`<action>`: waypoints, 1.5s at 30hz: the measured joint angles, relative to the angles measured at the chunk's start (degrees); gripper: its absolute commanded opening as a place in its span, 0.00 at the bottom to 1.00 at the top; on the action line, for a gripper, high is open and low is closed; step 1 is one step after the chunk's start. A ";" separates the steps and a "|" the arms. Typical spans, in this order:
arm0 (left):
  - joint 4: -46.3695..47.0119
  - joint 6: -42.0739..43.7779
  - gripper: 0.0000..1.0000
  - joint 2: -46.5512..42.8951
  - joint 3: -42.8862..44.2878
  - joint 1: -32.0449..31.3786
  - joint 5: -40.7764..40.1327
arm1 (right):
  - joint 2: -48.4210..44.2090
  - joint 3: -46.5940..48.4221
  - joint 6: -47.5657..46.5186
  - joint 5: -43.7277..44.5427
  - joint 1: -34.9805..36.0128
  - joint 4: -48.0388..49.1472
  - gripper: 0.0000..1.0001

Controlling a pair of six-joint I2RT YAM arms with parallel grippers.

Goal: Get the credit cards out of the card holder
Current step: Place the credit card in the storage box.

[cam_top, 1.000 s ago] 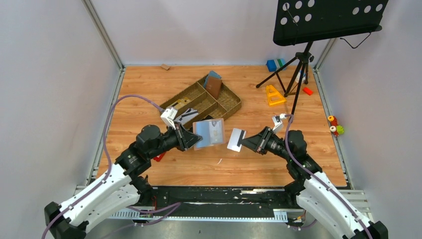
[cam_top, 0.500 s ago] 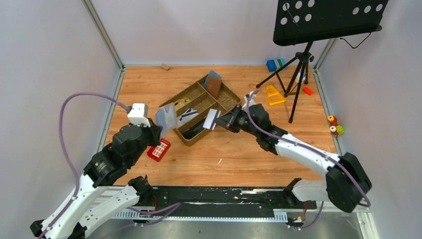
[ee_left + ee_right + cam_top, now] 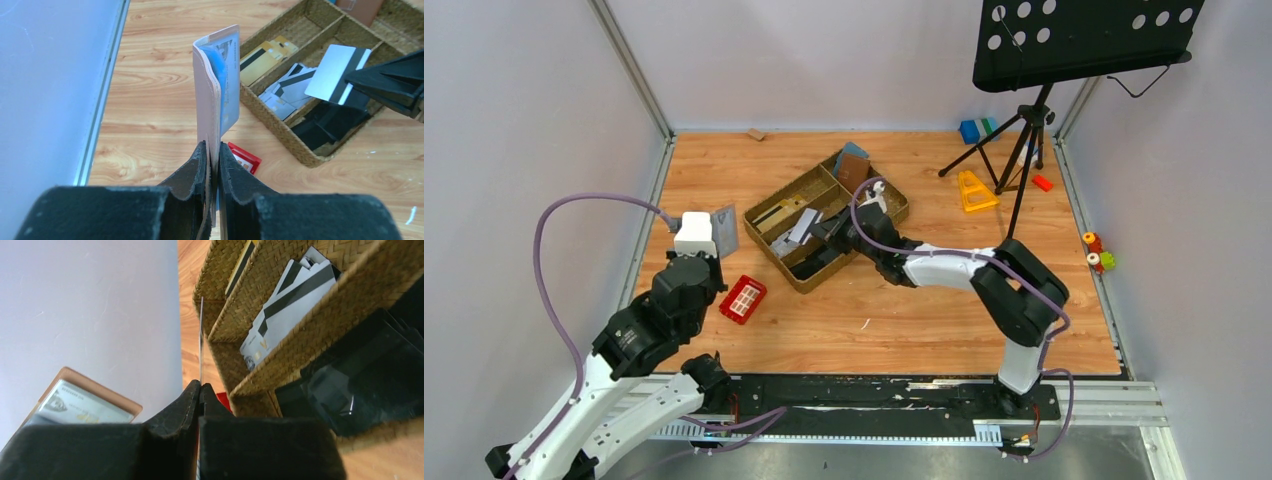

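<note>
The white credit card (image 3: pixel 804 224) is hanging free over the basket's open middle compartment (image 3: pixel 784 245) of white cards, so the robot's right gripper keeps moving over that compartment and lets go there.
My left gripper (image 3: pixel 212 155) is shut on the lower edge of the tan card holder (image 3: pixel 214 90), which stands upright with blue-grey cards (image 3: pixel 230 85) showing in its open side. In the top view the card holder (image 3: pixel 724 231) is lifted at the left of the table in the left gripper (image 3: pixel 713 246). My right gripper (image 3: pixel 200 387) is shut on a white credit card with a black stripe (image 3: pixel 337 72), seen edge-on (image 3: pixel 201 340) in its own view. It holds the credit card (image 3: pixel 802 226) over the woven basket (image 3: pixel 900 205).
The basket's middle compartment (image 3: pixel 300 340) holds several loose cards (image 3: pixel 285 310); black items (image 3: pixel 360 390) fill the near one, and a reddish-brown wallet (image 3: pixel 854 172) leans at the far end. A red grid block (image 3: pixel 743 298) lies by the left arm. A music stand (image 3: pixel 1024 130) and small toys (image 3: pixel 975 190) are at the back right.
The right gripper has carried the card from mid-table left and back to above the basket. The left gripper has drawn the card holder away toward the left wall.
</note>
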 measured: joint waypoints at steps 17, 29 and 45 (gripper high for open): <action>3.91 2.78 0.00 0.35 -3.41 0.02 -0.07 | 15.61 11.15 0.70 5.09 1.97 9.90 0.03; 4.66 2.78 0.00 0.48 -3.87 0.02 1.20 | 16.52 10.99 -1.57 8.50 3.26 11.80 0.63; 4.74 1.95 0.00 2.34 -3.87 0.02 11.54 | -8.20 -7.63 -25.09 2.69 3.15 16.98 0.76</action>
